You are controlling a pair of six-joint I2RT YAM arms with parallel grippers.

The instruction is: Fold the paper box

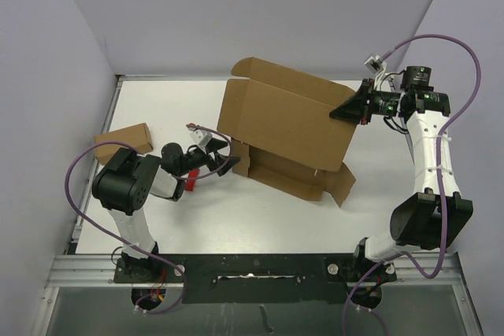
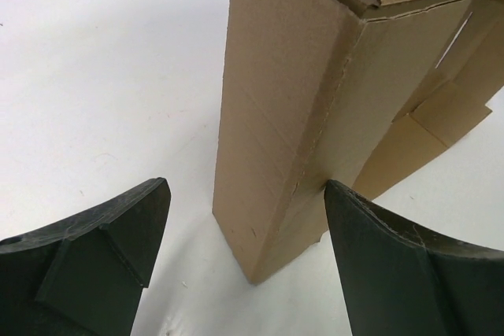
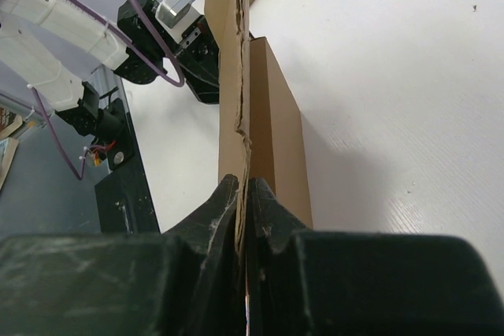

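Observation:
The folded flap (image 2: 354,92) at the box's corner is bulging out from the box's side, so my left gripper should reach around that side's front edge (image 2: 299,182) and squeeze both flat.
The paper box (image 1: 283,120) is a large brown cardboard mailer in the middle of the table, with one broad panel raised upright and its flaps spread on the table in front. My right gripper (image 1: 350,106) is shut on that panel's right edge. In the right wrist view the thin cardboard edge (image 3: 236,76) runs straight up from between the closed fingertips of the right gripper (image 3: 246,186). My left gripper (image 1: 227,155) stands open at the box's lower left corner. The left wrist view shows the left gripper (image 2: 246,186) with that box corner (image 2: 276,155) between its spread fingers, neither finger touching it.
A much smaller brown cardboard box (image 1: 124,142) lies at the table's left edge beside the left arm. A small red block (image 1: 189,184) sits under the left wrist. Pale walls close off the left, back and right. A metal rail (image 1: 252,267) runs along the front.

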